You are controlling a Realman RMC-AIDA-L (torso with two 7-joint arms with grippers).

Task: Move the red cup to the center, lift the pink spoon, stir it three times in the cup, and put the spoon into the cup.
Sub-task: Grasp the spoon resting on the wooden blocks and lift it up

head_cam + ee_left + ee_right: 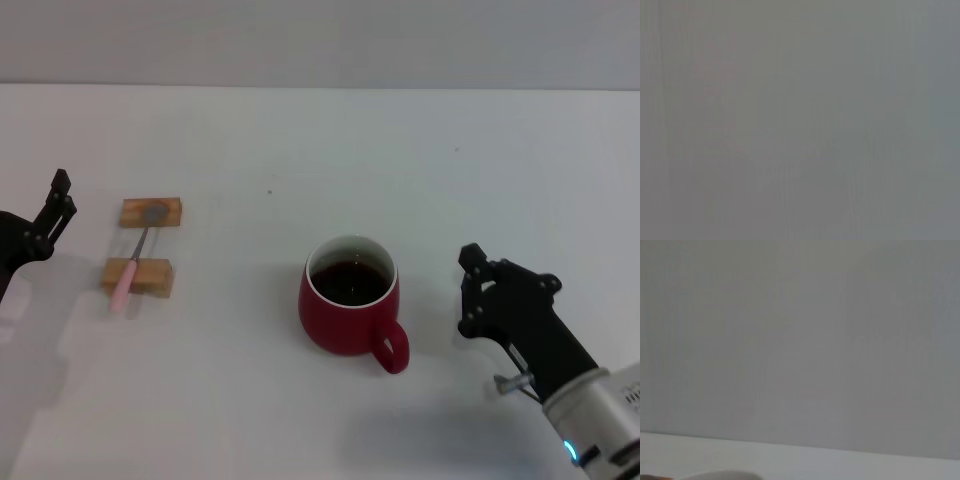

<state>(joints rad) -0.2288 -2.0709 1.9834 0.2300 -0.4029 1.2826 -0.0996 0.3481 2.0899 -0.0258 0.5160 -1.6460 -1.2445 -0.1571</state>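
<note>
Next, my right gripper pushes the cup's near side (392, 300) gently inward before I lift the pink spoon, because the red cup (348, 300) stands off center, toward my right gripper.
The red cup (349, 310) stands upright near the middle of the white table (300, 150), dark liquid inside, its handle pointing toward me and to the right. The pink spoon (134, 262) lies across two small wooden blocks at the left, its grey bowl on the far block (152, 213) and its pink handle over the near block (138, 277). My left gripper (63, 197) hovers open at the far left, a short way from the blocks. To the right of the cup, apart from it, my right gripper (467, 290) is shut and holds nothing. The left wrist view shows only blank grey; the right one also shows the table's far edge and a bit of the cup's rim.
The table's far edge (320, 88) meets a grey wall. A tiny dark speck (269, 192) lies on the table behind the cup. Bare tabletop surrounds the cup and the blocks.
</note>
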